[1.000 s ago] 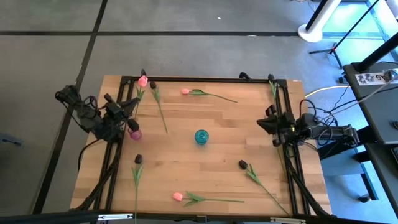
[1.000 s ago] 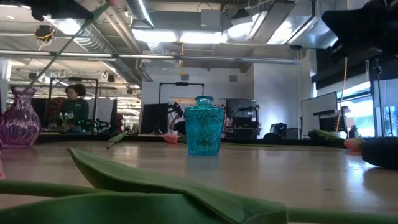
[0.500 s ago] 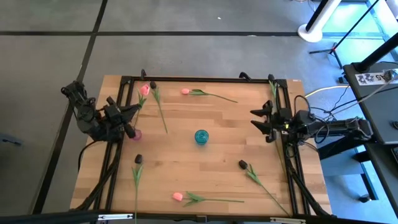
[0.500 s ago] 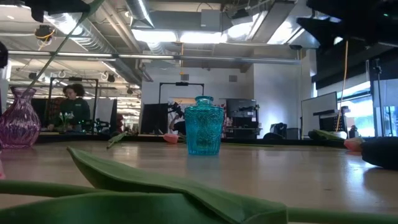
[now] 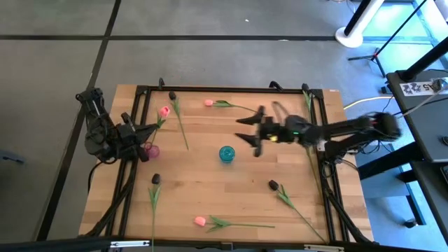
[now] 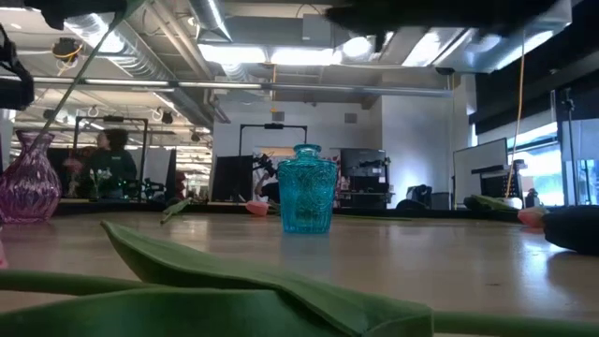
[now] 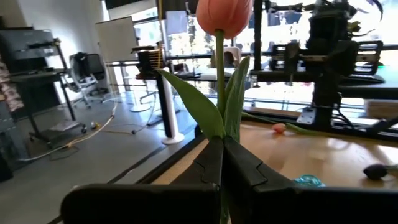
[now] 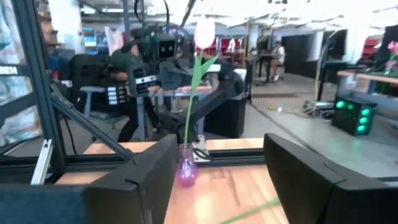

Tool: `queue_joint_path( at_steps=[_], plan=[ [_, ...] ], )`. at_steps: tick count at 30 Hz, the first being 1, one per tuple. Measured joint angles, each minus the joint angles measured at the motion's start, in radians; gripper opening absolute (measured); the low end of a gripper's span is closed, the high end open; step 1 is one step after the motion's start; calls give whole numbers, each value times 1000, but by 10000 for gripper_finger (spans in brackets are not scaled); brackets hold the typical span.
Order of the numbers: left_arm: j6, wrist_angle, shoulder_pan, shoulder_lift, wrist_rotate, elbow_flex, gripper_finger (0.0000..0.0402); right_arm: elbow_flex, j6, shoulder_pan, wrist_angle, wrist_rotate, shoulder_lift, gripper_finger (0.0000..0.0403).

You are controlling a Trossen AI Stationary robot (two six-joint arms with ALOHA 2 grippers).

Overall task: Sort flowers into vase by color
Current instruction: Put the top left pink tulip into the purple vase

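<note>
I should pull the bud (image 5: 164,112) back over the vase with my left gripper and lower it straighter before I open the gripper, because the pink tulip's stem is slanted at the purple vase's opening (image 6: 36,137).
My left gripper (image 5: 145,131) is shut on a pink tulip (image 5: 164,110) at the table's left edge, above a purple vase (image 5: 152,150). The tulip's stem (image 6: 89,70) slants down to the vase's mouth (image 8: 186,148). A teal vase (image 5: 226,153) stands at the table's middle. My right gripper (image 5: 246,129) hovers open just right of and beyond it, holding nothing. Lying flat on the table are two pink tulips (image 5: 208,102) (image 5: 200,221) and three dark tulips (image 5: 172,96) (image 5: 155,179) (image 5: 273,185). My left gripper pinches the pink tulip's stem (image 7: 220,132) between its two fingers, just below the leaves (image 7: 196,102). The bud (image 7: 222,15) stands above the fingers. The flower is clear of the table and tilted, its lower end at the purple vase's mouth.
Black rails (image 5: 318,126) run along the table's left and right sides. Another green stem (image 5: 308,100) lies by the right rail at the far corner. Bare wood lies between the teal vase and the near tulips. A person (image 6: 110,164) sits in the room beyond.
My right gripper has opened and swung from the table's right edge toward the middle, and is still moving toward the teal vase. My left gripper has brought the pink tulip toward the near edge, over the purple vase, its bud now closer to the vase.
</note>
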Motion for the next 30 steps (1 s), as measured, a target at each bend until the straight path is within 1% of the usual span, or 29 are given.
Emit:
queue_joint_path(
  at_steps=[4, 6, 8, 10, 13, 16, 21, 24, 27, 30],
  plan=[
    [3, -4, -20, 0, 1, 0, 0, 171, 27, -15, 1, -37, 196, 235],
    [10, -4, -35, 0, 1, 0, 0, 243, 29, -20, -3, -79, 275, 234],
    [26, -4, -55, 0, -6, 0, 0, 302, 31, -19, -4, -114, 334, 234],
    [32, -4, -76, 0, -8, 0, 0, 352, 31, -19, -3, -118, 376, 234],
    [29, -3, -107, 0, -8, 0, 0, 397, 31, -18, -5, -124, 408, 234],
    [34, 5, -152, 0, -9, 0, 0, 405, 31, -19, -11, -123, 417, 234],
    [113, 8, -253, -15, -10, 53, 0, 405, 31, -19, -16, -121, 416, 234],
    [159, 2, -283, -50, -9, 60, 0, 405, 31, -18, -32, -121, 416, 234],
    [149, -58, -284, -93, -11, 60, 0, 405, 37, -18, -54, -121, 416, 234],
    [93, -153, -283, -126, -10, 60, 0, 405, 62, -18, -64, -126, 416, 234]
  ],
)
